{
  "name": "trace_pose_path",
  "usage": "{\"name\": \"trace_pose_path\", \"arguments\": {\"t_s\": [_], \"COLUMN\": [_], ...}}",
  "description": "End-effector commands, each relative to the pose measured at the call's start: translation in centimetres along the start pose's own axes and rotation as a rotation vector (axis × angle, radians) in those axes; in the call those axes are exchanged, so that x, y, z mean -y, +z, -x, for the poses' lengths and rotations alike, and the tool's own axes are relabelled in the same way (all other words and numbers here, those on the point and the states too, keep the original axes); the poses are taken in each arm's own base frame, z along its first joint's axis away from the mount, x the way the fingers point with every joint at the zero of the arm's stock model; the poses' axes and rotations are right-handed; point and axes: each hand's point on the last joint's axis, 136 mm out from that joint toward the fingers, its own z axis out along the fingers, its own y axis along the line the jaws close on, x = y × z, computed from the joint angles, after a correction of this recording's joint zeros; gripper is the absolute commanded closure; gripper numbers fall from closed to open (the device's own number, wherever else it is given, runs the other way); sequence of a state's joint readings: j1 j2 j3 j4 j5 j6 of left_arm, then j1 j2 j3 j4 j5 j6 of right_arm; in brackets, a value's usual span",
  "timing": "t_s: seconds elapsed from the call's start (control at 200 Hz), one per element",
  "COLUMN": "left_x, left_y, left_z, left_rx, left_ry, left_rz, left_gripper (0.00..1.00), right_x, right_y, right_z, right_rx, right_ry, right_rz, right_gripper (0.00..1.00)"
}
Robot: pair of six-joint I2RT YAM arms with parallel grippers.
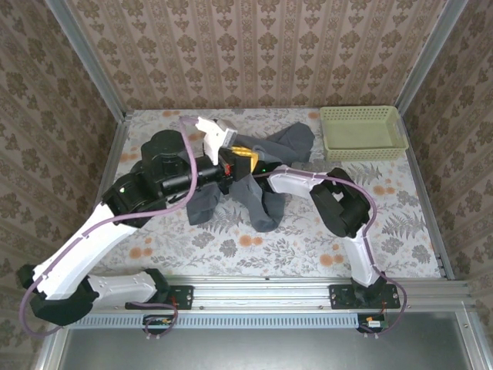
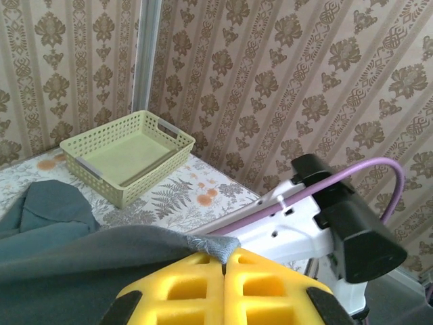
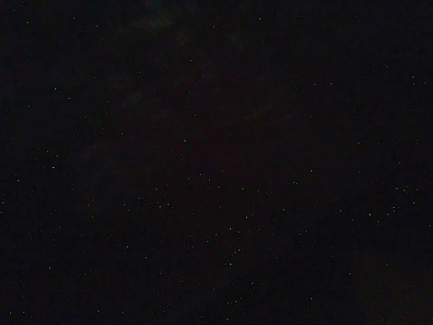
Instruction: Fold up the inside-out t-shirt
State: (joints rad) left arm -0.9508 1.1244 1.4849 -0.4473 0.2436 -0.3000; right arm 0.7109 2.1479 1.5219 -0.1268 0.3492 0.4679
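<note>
The t-shirt's hem (image 2: 208,244) is high in my left gripper, so my right gripper keeps reaching into the t-shirt (image 1: 251,190) until its fingers close on the cloth inside.
The inside-out t-shirt (image 1: 258,202) is a dark blue-grey bunch at the table's middle, part of it lifted. My left gripper (image 1: 245,157) hangs above it with its yellow fingers (image 2: 189,288) pressed together. In the left wrist view the left gripper (image 2: 224,256) is shut on a hemmed edge of the t-shirt (image 2: 67,254), which drapes away to the left. My right arm (image 1: 296,182) reaches in from the right and its forward end is buried in the cloth. The fabric hides its fingers, and the right wrist view is black.
A pale green basket (image 1: 362,152) stands at the back right corner, with nothing in it (image 2: 132,191). Patterned walls close the table on three sides. The floral tablecloth (image 1: 231,247) lies bare in front of the shirt.
</note>
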Motion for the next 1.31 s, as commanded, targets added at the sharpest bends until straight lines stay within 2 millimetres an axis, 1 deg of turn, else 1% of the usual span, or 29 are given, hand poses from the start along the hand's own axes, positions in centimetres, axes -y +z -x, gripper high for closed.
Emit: {"name": "trace_pose_path", "arguments": {"t_s": [0.0,0.08,0.1,0.165,0.17,0.23,0.33,0.42,0.445,0.545,0.6,0.64,0.68,0.705,0.755,0.805,0.88,0.93,0.965,1.03,1.125,1.2,1.3], "left_x": [3.1,4.0,4.2,4.8,4.8,5.2,4.9,3.8,3.4,3.1,2.9,2.6,2.1,1.7,0.7,-0.6,-2.8,-4.3,-5.3,-6.7,-9.1,-11.6,-15.8], "left_y": [-0.7,-0.9,-0.9,-1.5,-1.6,-2.2,-2.8,-2.8,-2.8,-3.0,-3.2,-3.3,-3.4,-3.5,-3.7,-3.9,-4.4,-4.5,-4.7,-4.9,-5.2,-5.5,-5.9], "left_z": [4.3,5.5,5.8,6.8,6.9,7.8,8.6,8.6,8.6,8.6,8.6,8.7,8.7,8.7,8.6,8.5,8.3,7.9,7.8,7.6,7.3,6.8,5.6], "left_rx": [0.117,0.135,0.139,0.165,0.165,0.191,0.207,0.202,0.199,0.208,0.212,0.215,0.218,0.218,0.216,0.216,0.211,0.198,0.195,0.189,0.184,0.175,0.146], "left_ry": [0.022,0.031,0.033,0.042,0.041,0.052,0.068,0.075,0.074,0.077,0.079,0.081,0.083,0.082,0.08,0.076,0.057,0.038,0.023,-0.005,-0.047,-0.097,-0.18], "left_rz": [-0.11,-0.135,-0.141,-0.153,-0.154,-0.156,-0.12,-0.055,-0.036,-0.017,-0.003,0.017,0.043,0.061,0.112,0.173,0.264,0.317,0.346,0.379,0.433,0.494,0.586], "left_gripper": [1.0,1.0,1.0,1.0,1.0,1.0,1.0,1.0,1.0,1.0,1.0,1.0,1.0,1.0,1.0,1.0,1.0,1.0,1.0,1.0,1.0,1.0,1.0], "right_x": [2.5,3.2,3.4,3.8,3.7,4.4,5.0,5.0,5.0,4.9,5.0,4.9,4.9,4.9,4.7,4.5,4.1,3.4,3.0,2.0,0.9,-0.2,-1.4], "right_y": [1.1,1.6,1.6,2.2,2.2,2.7,3.3,3.6,3.6,3.6,3.8,3.8,3.9,3.8,3.7,3.3,2.3,1.6,0.9,-0.5,-2.6,-4.6,-7.6], "right_z": [-4.1,-4.4,-4.8,-5.2,-5.0,-5.4,-5.6,-5.9,-6.1,-5.9,-6.0,-6.1,-6.1,-6.0,-6.0,-5.5,-4.9,-4.2,-3.9,-3.4,-3.1,-2.9,-2.7], "right_rx": [-0.179,-0.22,-0.245,-0.283,-0.28,-0.316,-0.36,-0.389,-0.397,-0.401,-0.402,-0.405,-0.406,-0.401,-0.385,-0.345,-0.267,-0.2,-0.162,-0.089,-0.013,0.056,0.157], "right_ry": [-0.065,-0.085,-0.1,-0.12,-0.119,-0.129,-0.143,-0.166,-0.174,-0.201,-0.207,-0.21,-0.211,-0.21,-0.209,-0.193,-0.159,-0.142,-0.145,-0.165,-0.196,-0.221,-0.255], "right_rz": [-0.171,-0.241,-0.259,-0.294,-0.294,-0.329,-0.366,-0.384,-0.387,-0.4,-0.401,-0.394,-0.391,-0.386,-0.367,-0.337,-0.267,-0.2,-0.165,-0.111,-0.069,-0.019,0.037], "right_gripper": [0.0,0.0,0.0,0.0,0.0,0.0,0.0,0.0,0.02,0.02,0.07,0.12,0.21,0.29,0.47,0.63,0.8,0.92,0.99,1.0,1.0,1.0,1.0]}}
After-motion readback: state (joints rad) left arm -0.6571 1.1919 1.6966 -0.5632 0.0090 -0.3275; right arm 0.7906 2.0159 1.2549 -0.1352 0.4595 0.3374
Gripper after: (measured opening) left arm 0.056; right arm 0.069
